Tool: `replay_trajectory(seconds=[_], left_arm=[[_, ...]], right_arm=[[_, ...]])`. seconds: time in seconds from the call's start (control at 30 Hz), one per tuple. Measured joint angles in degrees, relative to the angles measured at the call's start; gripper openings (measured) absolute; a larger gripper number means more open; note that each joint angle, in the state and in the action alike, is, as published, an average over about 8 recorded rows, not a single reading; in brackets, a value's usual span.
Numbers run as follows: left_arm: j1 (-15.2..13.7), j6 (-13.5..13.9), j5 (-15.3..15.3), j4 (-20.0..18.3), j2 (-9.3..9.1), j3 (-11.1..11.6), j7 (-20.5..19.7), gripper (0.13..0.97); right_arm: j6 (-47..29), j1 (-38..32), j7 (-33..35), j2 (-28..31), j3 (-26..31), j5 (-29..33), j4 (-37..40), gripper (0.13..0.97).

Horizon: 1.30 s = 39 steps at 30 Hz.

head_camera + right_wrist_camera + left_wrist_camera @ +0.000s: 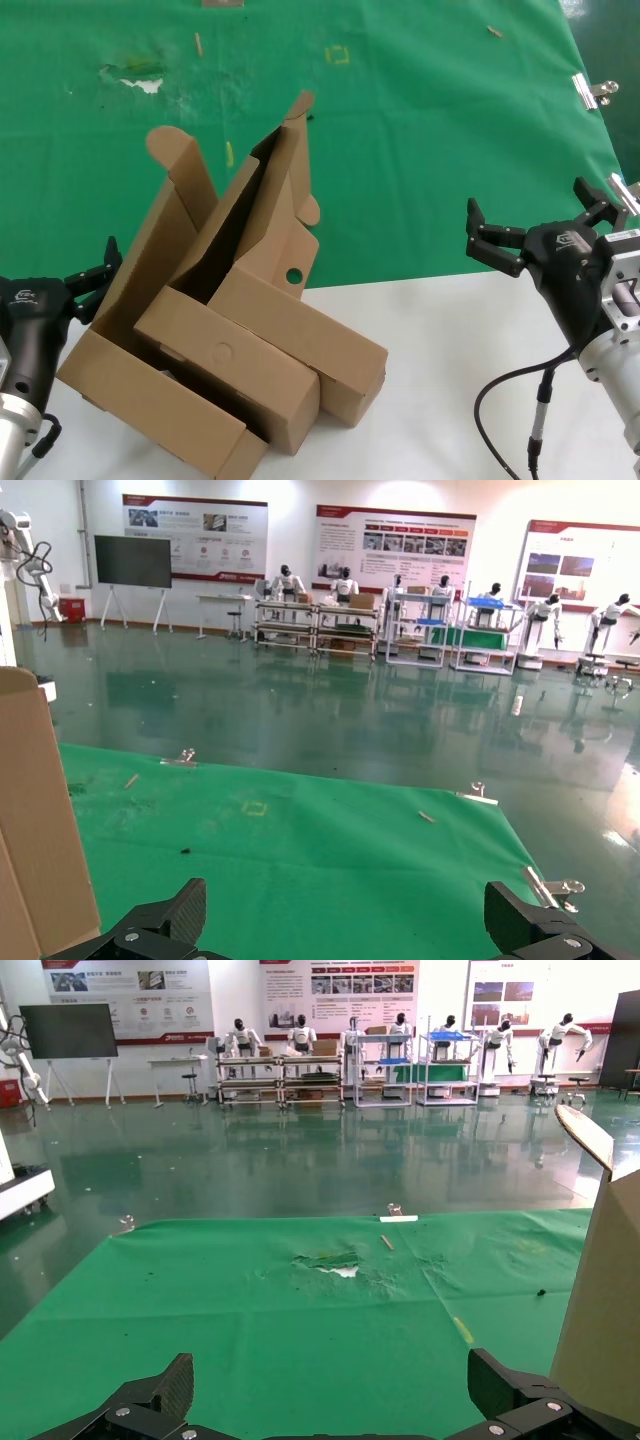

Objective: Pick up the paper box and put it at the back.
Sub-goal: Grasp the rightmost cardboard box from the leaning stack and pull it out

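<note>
My right gripper is pointing at the green cloth (345,875), next to the pile, so I should swing the gripper round and grab the paper box by its near end (368,388).
The paper box (300,335) is a shallow brown cardboard mailer lying in a pile of boxes on the white table, left of centre. Its hinged lid (275,195) stands up, and a side flap shows a small round hole (293,275). My left gripper (98,278) is open and empty at the pile's left side, close to the outer box. My right gripper (527,198) is open and empty, well to the right of the pile. In the right wrist view the open right gripper (345,905) faces green cloth, with a cardboard edge (35,810) at the side.
A box with a faint circle outline (225,352) lies against the paper box. A box with a rounded ear flap (165,145) leans on the pile's left and shows beside the open left gripper (332,1380) as cardboard (605,1290). Green cloth (420,130) covers the back, held by a metal clip (592,92).
</note>
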State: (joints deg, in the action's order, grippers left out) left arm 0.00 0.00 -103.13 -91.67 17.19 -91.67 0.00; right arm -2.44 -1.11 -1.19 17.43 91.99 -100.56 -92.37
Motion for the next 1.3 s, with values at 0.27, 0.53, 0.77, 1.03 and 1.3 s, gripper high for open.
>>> replay_trajectory(seconds=[0.27, 0.53, 0.77, 1.03, 1.3], left_arm=[[0.0, 0.0, 0.0, 0.0, 0.0, 0.0, 0.0, 0.966], [0.0, 0.0, 0.0, 0.0, 0.0, 0.0, 0.0, 0.964], [0.0, 0.0, 0.0, 0.0, 0.0, 0.0, 0.0, 0.959], [0.0, 0.0, 0.0, 0.0, 0.0, 0.0, 0.0, 0.894], [0.0, 0.0, 0.0, 0.0, 0.0, 0.0, 0.0, 0.828]], right_arm=[[0.0, 0.0, 0.0, 0.0, 0.0, 0.0, 0.0, 0.966], [-5.4, -0.3, 1.1, 1.7, -3.4, -4.1, -1.0, 0.966], [-22.6, 0.4, 12.6, 10.6, -9.7, -15.5, -0.9, 0.966], [-43.1, 4.4, 32.3, 19.2, -9.0, -14.6, 1.2, 0.966], [-50.6, 6.0, 38.8, 21.4, -3.8, -11.6, 1.6, 0.966]])
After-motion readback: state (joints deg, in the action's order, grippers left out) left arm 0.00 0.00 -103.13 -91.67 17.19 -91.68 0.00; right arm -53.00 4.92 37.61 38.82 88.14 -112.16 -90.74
